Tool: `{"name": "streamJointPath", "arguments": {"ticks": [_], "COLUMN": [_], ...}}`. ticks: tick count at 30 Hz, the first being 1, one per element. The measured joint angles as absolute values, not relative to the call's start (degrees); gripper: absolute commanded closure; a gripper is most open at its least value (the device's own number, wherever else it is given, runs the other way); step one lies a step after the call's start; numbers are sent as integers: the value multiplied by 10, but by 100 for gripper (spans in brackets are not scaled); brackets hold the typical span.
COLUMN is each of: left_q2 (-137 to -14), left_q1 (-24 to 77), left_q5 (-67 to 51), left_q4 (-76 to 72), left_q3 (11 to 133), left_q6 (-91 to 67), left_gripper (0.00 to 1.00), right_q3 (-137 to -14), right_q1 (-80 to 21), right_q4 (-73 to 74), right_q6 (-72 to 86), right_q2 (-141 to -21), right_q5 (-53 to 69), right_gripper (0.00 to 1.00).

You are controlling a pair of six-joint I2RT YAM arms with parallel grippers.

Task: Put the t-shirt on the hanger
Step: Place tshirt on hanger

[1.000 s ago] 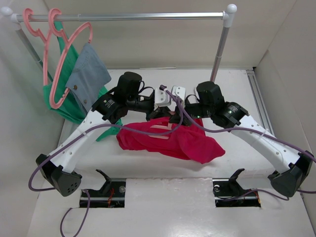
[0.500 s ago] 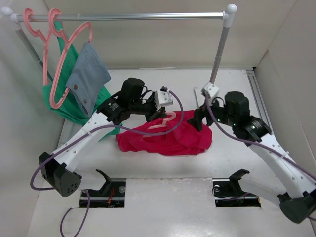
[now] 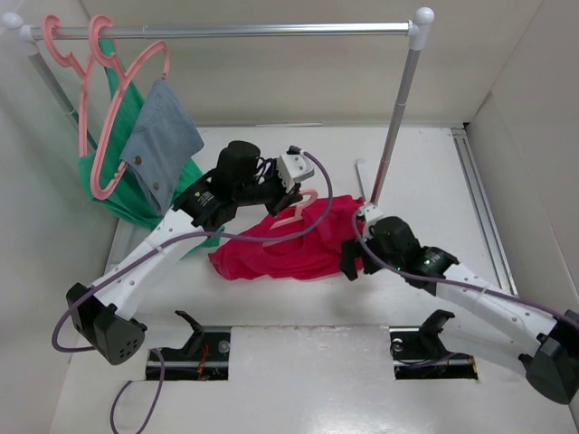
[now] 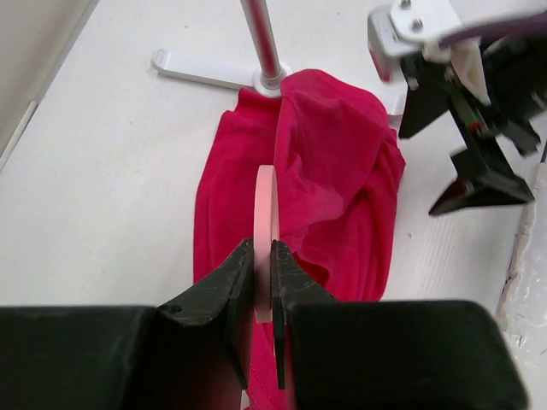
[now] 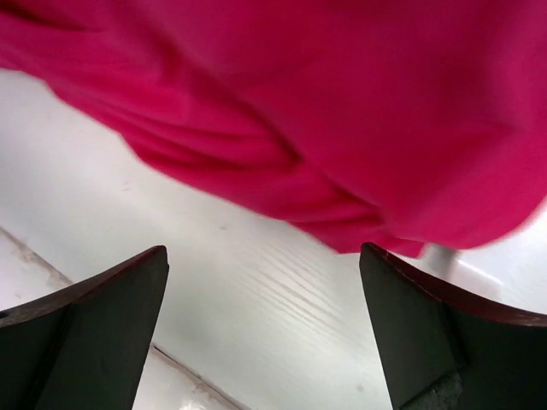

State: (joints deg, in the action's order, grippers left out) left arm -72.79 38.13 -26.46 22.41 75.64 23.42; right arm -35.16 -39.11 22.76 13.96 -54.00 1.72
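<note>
My right gripper will bunch the crimson t-shirt [image 3: 294,257] into creases when it lifts, since slack folds [image 5: 295,175] overlap along the t-shirt's edge, with the t-shirt's far end staying put.
The crimson t-shirt [image 3: 289,246] lies bunched on the table, with the pink hanger [image 3: 304,208] partly inside it and its hook end sticking out at the top. My left gripper [image 3: 282,206] is shut on the hanger's thin bar, which stands edge-on between the jaws [image 4: 263,256] in the left wrist view, above the t-shirt [image 4: 329,171]. My right gripper [image 3: 348,260] hangs low at the shirt's right edge, open, and holds nothing. In the right wrist view the t-shirt [image 5: 299,102] fills the top, just beyond the wide-apart right gripper [image 5: 263,249], with bare table between the fingers.
A clothes rack crosses the back: its rail [image 3: 235,30] and right post [image 3: 395,108], whose foot [image 4: 201,70] lies just behind the shirt. At the rail's left end, pink hangers [image 3: 109,86] carry a green garment [image 3: 113,181] and a grey-blue cloth [image 3: 163,136].
My right gripper opened and let go of the t-shirt, swung out right, then came down at the shirt's right edge. The shirt's right side fell back. My left gripper kept hold of the hanger.
</note>
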Motion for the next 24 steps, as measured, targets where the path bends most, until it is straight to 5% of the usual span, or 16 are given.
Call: {"name": "streamJointPath", "arguments": {"ticks": [5, 13, 16, 17, 20, 24], "left_q2": [-725, -724, -722, -722, -721, -721], "left_q1": [381, 381, 381, 381, 381, 381], "left_q5": [-256, -252, -253, -254, -254, -255], "left_q4": [215, 208, 208, 208, 208, 208], "left_q3": [749, 745, 745, 745, 745, 745], "left_q6": [226, 219, 217, 217, 215, 218], "left_gripper": [100, 100, 100, 100, 100, 100], "right_q3": [-352, -354, -371, -376, -391, -392], "right_q1": [-482, -490, -485, -481, -462, -435], "right_q4": [142, 23, -5, -15, -44, -52], "right_q6": [117, 86, 76, 72, 64, 69], "right_q2": [-584, -706, -754, -768, -809, -811], "right_q5": [-42, -145, -157, -156, -147, -140], "right_gripper": [2, 9, 26, 50, 94, 100]}}
